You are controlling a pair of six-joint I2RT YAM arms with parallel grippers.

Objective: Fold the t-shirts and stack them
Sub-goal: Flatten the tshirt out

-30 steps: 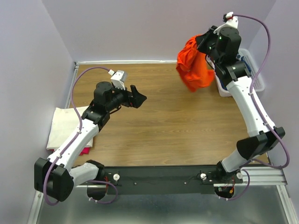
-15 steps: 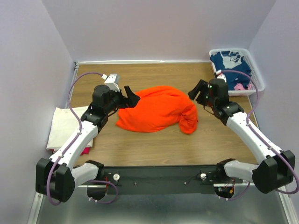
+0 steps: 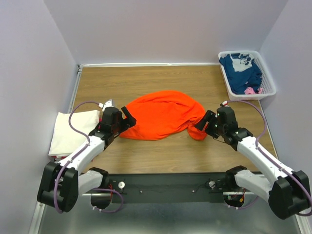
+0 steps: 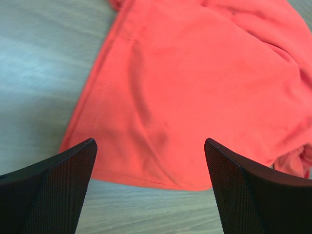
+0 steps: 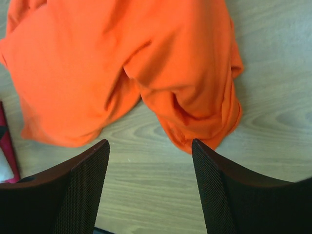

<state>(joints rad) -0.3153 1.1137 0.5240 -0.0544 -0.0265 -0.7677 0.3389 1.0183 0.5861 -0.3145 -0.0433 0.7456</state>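
Observation:
The orange t-shirt (image 3: 158, 114) will drop open into a wide hanging sheet once I raise it with both grippers, because loose folds fill the bunched end (image 3: 194, 125).
A bright orange t-shirt (image 3: 163, 114) lies crumpled in a heap on the middle of the wooden table (image 3: 161, 153). My left gripper (image 3: 127, 117) is low at the shirt's left hem, open, its fingers (image 4: 53, 190) spread with only table and the hem (image 4: 146, 183) between them. At the shirt's bunched right end my right gripper (image 3: 201, 122) is open too; bare wood shows between its fingers (image 5: 229, 190), the orange cloth (image 5: 195, 107) just ahead. A folded cream-white t-shirt (image 3: 70, 131) rests at the left edge on a magenta-pink one (image 3: 89, 157). A navy t-shirt (image 3: 241, 70) with white print fills the basket.
The white slotted basket (image 3: 270, 90) stands at the far right corner, a bit of pink cloth (image 3: 251, 90) inside it. Lilac walls close in the table at the left, back and right. The black rail with both arm bases runs along the near edge.
The right gripper carried the orange shirt from up by the basket down onto the table and let go of it. Both arms have since dropped low and drawn nearer at the shirt's two ends.

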